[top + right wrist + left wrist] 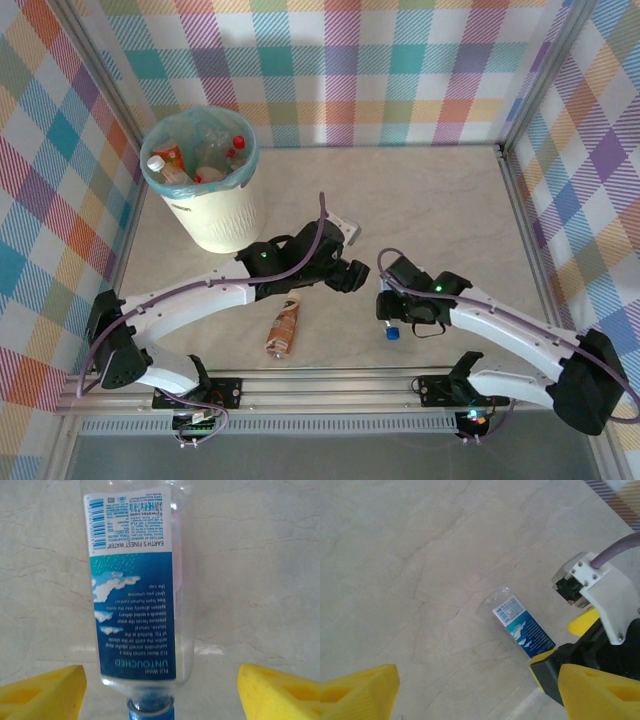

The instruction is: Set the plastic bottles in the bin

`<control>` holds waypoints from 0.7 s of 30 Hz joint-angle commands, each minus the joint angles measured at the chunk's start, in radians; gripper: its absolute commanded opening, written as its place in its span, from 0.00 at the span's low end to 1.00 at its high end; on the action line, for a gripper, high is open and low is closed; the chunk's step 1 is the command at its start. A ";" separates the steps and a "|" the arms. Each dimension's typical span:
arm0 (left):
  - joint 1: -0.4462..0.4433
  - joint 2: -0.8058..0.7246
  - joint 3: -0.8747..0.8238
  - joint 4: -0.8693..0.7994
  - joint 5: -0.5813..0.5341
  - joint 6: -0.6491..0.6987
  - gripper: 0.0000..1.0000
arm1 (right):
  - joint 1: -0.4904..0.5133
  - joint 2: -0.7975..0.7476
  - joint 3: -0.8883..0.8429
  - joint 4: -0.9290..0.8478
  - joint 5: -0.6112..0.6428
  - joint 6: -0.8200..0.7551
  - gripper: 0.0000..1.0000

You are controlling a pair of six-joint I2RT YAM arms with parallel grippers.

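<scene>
The clear bottle is below my right gripper's open fingers and far from the bin, so next my right gripper will grasp it, lift it and hold its base out to my left gripper.
A clear plastic bottle with a blue label and blue cap lies on the table between the yellow fingers of my right gripper. The jaws are open, with a gap on each side of the bottle. From above, its blue cap pokes out below the right gripper. My left gripper hovers just left of it, open and empty, looking at the same bottle. A brown-orange bottle lies near the front edge. The bin at the back left holds several bottles.
Plaid walls enclose the table on three sides. A metal rail runs along the front edge by the arm bases. The left arm's forearm stretches across the table in front of the bin.
</scene>
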 commanded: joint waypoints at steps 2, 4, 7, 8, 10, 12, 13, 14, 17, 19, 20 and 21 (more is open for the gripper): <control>-0.013 0.058 0.021 -0.055 -0.058 -0.099 0.85 | -0.020 0.075 -0.013 0.093 -0.024 -0.021 0.79; -0.013 0.084 0.039 -0.097 -0.074 -0.123 0.86 | -0.029 0.111 -0.013 0.108 -0.033 -0.029 0.78; -0.006 0.102 0.040 -0.130 -0.109 -0.171 0.86 | -0.039 0.163 -0.012 0.128 -0.041 -0.040 0.76; 0.001 0.107 0.039 -0.138 -0.107 -0.183 0.86 | -0.042 0.179 -0.012 0.133 -0.045 -0.045 0.74; 0.014 0.113 0.037 -0.151 -0.101 -0.210 0.86 | -0.047 0.203 -0.007 0.139 -0.057 -0.056 0.69; 0.027 0.111 0.034 -0.159 -0.097 -0.231 0.86 | -0.047 0.219 -0.003 0.136 -0.064 -0.063 0.66; 0.035 0.109 0.032 -0.161 -0.092 -0.241 0.86 | -0.047 0.222 -0.003 0.134 -0.064 -0.064 0.64; 0.044 0.104 0.030 -0.163 -0.087 -0.248 0.86 | -0.048 0.220 -0.002 0.130 -0.065 -0.066 0.63; 0.067 0.084 0.025 -0.170 -0.078 -0.259 0.86 | -0.049 0.197 0.001 0.112 -0.061 -0.070 0.58; 0.084 0.063 0.026 -0.173 -0.068 -0.262 0.86 | -0.048 0.164 0.010 0.094 -0.063 -0.080 0.57; 0.093 0.049 0.026 -0.172 -0.057 -0.263 0.86 | -0.049 0.140 0.015 0.087 -0.065 -0.089 0.57; 0.101 0.036 0.026 -0.168 -0.047 -0.265 0.86 | -0.048 0.118 0.018 0.085 -0.069 -0.098 0.56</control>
